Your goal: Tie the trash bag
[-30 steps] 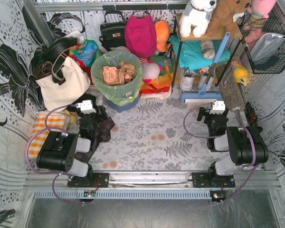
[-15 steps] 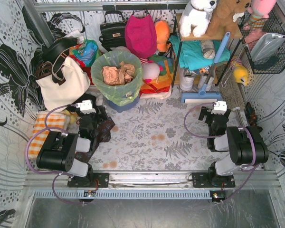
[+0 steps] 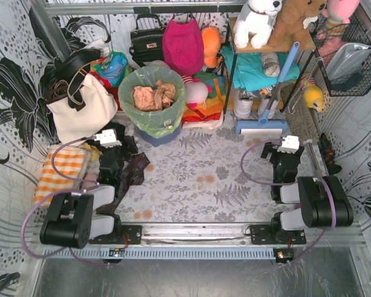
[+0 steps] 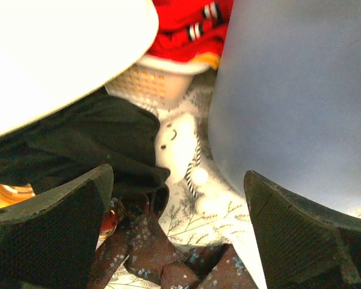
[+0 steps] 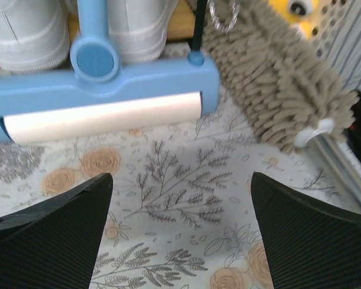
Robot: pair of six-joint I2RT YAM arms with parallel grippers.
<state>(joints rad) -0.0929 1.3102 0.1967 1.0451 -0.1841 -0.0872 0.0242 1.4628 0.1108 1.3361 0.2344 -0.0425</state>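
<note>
The trash bag's rim [image 3: 172, 127] is hanging loose over the side of the bin. I should move my open right gripper across the clear floor next and close on that rim [image 3: 181, 104].
The lime-green trash bag [image 3: 153, 117] lines a blue-grey bin [image 3: 154, 137] at the back middle of the floor, its mouth open, with tan crumpled paper [image 3: 153, 96] inside. My left gripper [image 3: 111, 153] is open and empty, low over the floor just left of the bin. The bin's wall [image 4: 295, 96] fills the right of the left wrist view; the bag does not show there. My right gripper [image 3: 283, 153] is open and empty at the right, far from the bag, over the patterned floor [image 5: 180, 205].
A cream tote bag [image 3: 80, 108], a magenta bag [image 3: 182, 46] and a black handbag [image 3: 147, 40] stand behind. A blue floor cleaner [image 5: 108, 102] and a grey duster [image 5: 277, 90] lie ahead of the right gripper. A dark floral cloth [image 4: 162, 259] lies under the left gripper.
The left arm has moved up a little, its gripper still just left of the bin. The right arm has shifted slightly right and back. The bag has not moved.
</note>
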